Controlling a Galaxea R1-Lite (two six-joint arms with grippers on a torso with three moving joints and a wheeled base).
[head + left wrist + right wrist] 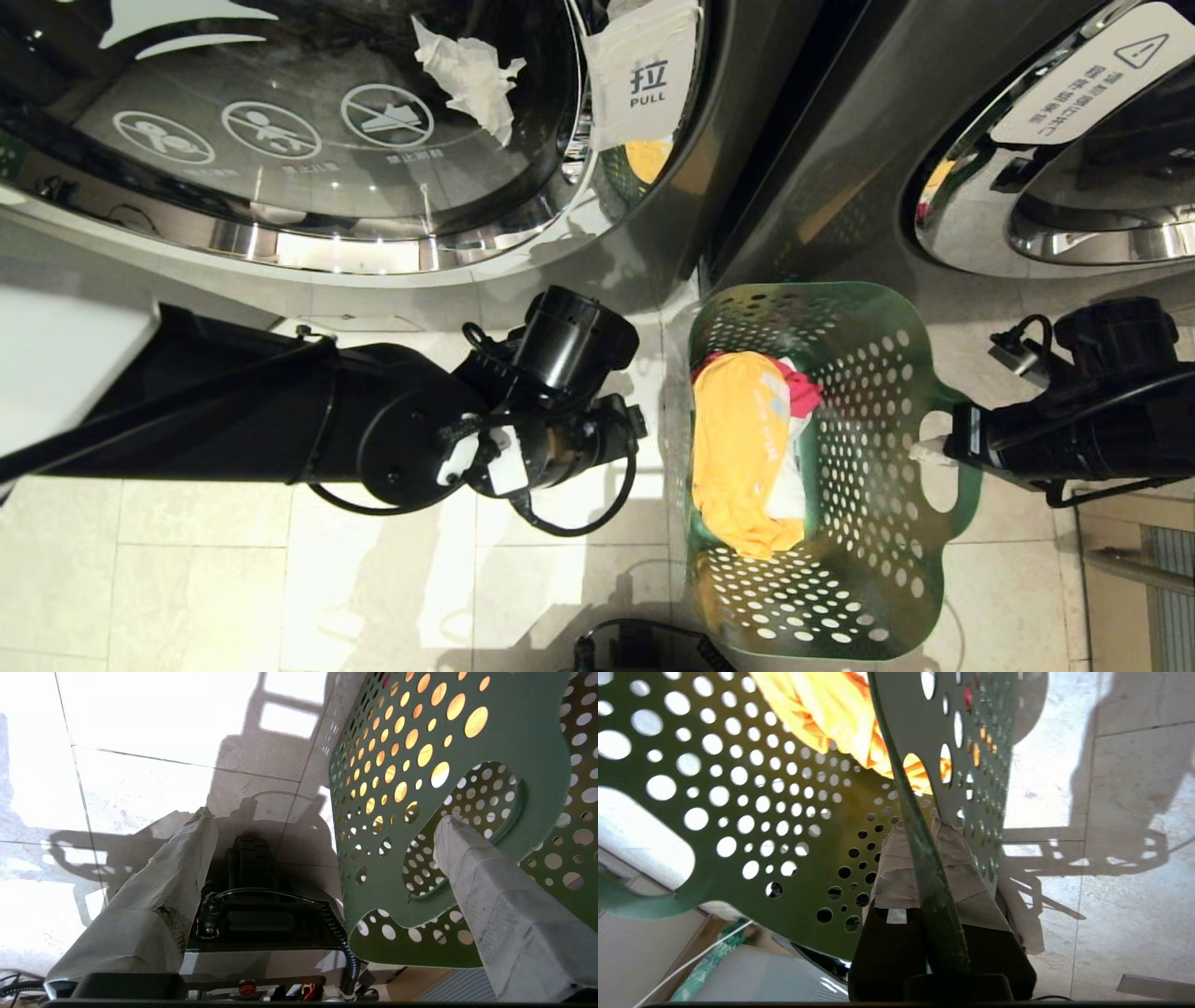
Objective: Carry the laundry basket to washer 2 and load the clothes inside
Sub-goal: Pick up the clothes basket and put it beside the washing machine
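The left gripper stands open at the basket's side (pixel 417 756) and the right gripper is holding the basket's handle (pixel 948 483), so the robot should keep pulling until the basket is clear of the left gripper.
The dark green laundry basket (pixel 868 411) stands on the tiled floor in front of two dark grey washers. No number shows, so I cannot tell which is washer 2. The clothes lie inside: a yellow-orange garment (pixel 738 448), a white one (pixel 792 490) and a red-pink one (pixel 803 392). My right gripper (pixel 931 451) is shut on the basket's rim (pixel 924 868) by the right handle cut-out. My left gripper (pixel 324 816) stands open beside the basket's left wall (pixel 387 877). One of its fingers (pixel 486 891) lies across the handle cut-out, the other over the floor.
A large chrome-ringed glass door (pixel 308 140) with a PULL tag (pixel 646 84) fills the upper left, crumpled white paper (pixel 471 75) against it. Another washer's door (pixel 1055 215) is at the upper right. My base (pixel 635 649) sits at the front, just left of the basket, a cabinet edge (pixel 1130 560) to the right.
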